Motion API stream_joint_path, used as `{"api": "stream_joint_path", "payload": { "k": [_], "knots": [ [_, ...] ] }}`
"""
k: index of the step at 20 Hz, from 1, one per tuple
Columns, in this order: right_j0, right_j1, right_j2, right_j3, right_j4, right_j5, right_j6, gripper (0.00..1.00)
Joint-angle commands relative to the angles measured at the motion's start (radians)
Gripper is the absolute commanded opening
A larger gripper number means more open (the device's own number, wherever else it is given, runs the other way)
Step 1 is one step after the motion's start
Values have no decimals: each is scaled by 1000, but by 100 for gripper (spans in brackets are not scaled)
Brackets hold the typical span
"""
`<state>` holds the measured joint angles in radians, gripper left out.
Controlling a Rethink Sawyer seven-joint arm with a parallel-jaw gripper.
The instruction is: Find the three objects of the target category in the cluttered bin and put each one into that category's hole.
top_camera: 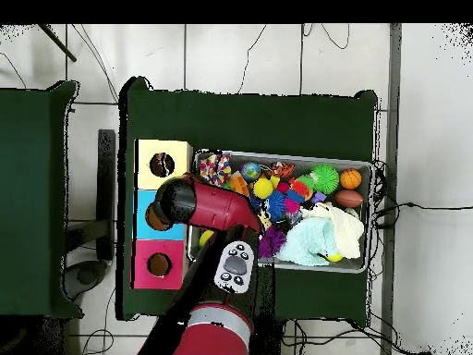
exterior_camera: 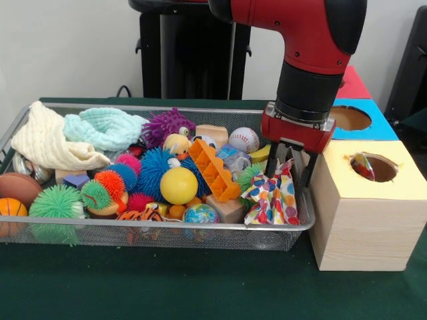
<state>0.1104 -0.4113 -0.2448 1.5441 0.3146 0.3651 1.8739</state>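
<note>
I should expect another small thing to be hidden underneath when I lift the cloth, because the polka-dot cloth (exterior_camera: 276,197) is bunched up over the crowded bin's corner (exterior_camera: 288,220) and covers it.
A polka-dot cloth (exterior_camera: 270,197) (top_camera: 214,168) lies bunched in the wire bin's (exterior_camera: 167,228) corner nearest the boxes, its top peaking upward. My gripper (exterior_camera: 290,175) hangs straight over it, open, with a finger on each side of the cloth's raised tip. The arm hides the gripper in the overhead view. A second patterned cloth (exterior_camera: 362,165) shows inside the hole of the yellow-topped wooden box (exterior_camera: 363,223) beside the bin. A cream knit cloth (exterior_camera: 47,143) and a teal knit cloth (exterior_camera: 107,127) lie at the bin's other end.
Spiky balls, a yellow ball (exterior_camera: 178,185), a baseball (exterior_camera: 243,139), an orange plastic block (exterior_camera: 213,170) and wooden blocks crowd the bin. A blue box (exterior_camera: 377,128) and a red box (exterior_camera: 353,83) stand in line behind the yellow one.
</note>
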Motion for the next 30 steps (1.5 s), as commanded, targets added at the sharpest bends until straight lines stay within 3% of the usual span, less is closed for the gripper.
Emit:
{"api": "stream_joint_path", "payload": {
  "k": [1,6,7,22,30],
  "knots": [
    [-19,77,52,-9,-52,-67,115,100],
    [-25,74,62,-3,-59,-82,106,100],
    [-23,73,60,1,-58,-88,109,0],
    [-16,68,62,15,-32,-90,142,0],
    [-16,-25,46,20,-43,14,106,0]
  ]
}}
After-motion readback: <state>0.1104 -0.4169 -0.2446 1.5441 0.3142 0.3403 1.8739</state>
